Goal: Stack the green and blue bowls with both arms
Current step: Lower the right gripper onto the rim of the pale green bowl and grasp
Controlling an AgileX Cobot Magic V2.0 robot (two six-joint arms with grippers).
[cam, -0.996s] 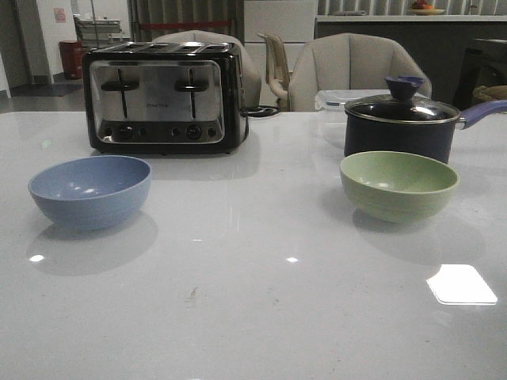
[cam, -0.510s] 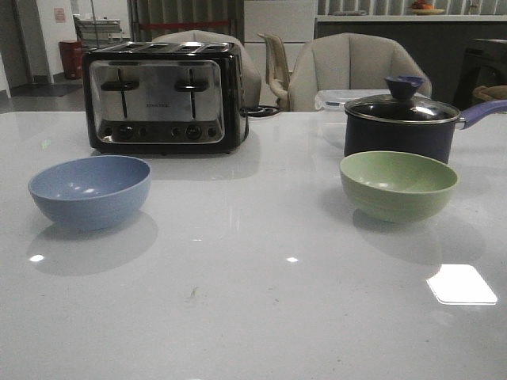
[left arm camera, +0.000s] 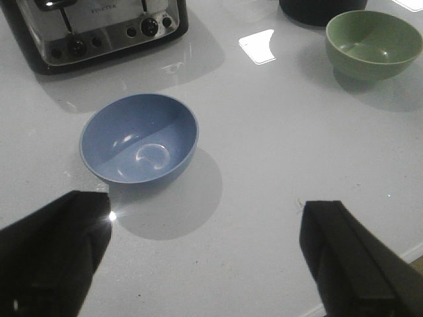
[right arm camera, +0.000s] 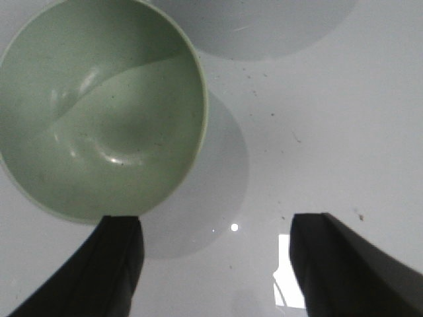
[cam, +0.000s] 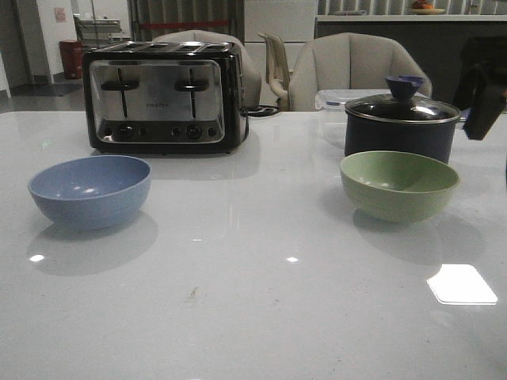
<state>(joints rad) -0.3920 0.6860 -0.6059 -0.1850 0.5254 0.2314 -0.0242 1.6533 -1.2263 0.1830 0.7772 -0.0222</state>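
Both bowls look about the same width, so the blue bowl (cam: pixel 90 191) should nest with its rim higher than the green bowl's rim (cam: pixel 399 171) when I stack them.
The blue bowl (cam: pixel 89 190) stands upright on the left of the white table, and also shows in the left wrist view (left arm camera: pixel 139 137). The green bowl (cam: pixel 398 184) stands upright on the right, in front of the saucepan. My left gripper (left arm camera: pixel 205 261) is open and empty, held above the table short of the blue bowl. My right gripper (right arm camera: pixel 215 264) is open and empty above the table, one finger (right arm camera: pixel 109 271) just beside the green bowl's (right arm camera: pixel 99 105) rim. The right arm (cam: pixel 483 91) shows as a dark shape at the front view's right edge.
A chrome and black toaster (cam: pixel 162 95) stands behind the blue bowl. A dark navy saucepan (cam: pixel 400 123) with a glass lid stands close behind the green bowl, a clear container behind it. Chairs stand beyond the table's far edge.
The right arm has come into the front view at the right edge and now hides the saucepan's handle. Both bowls have stayed put.
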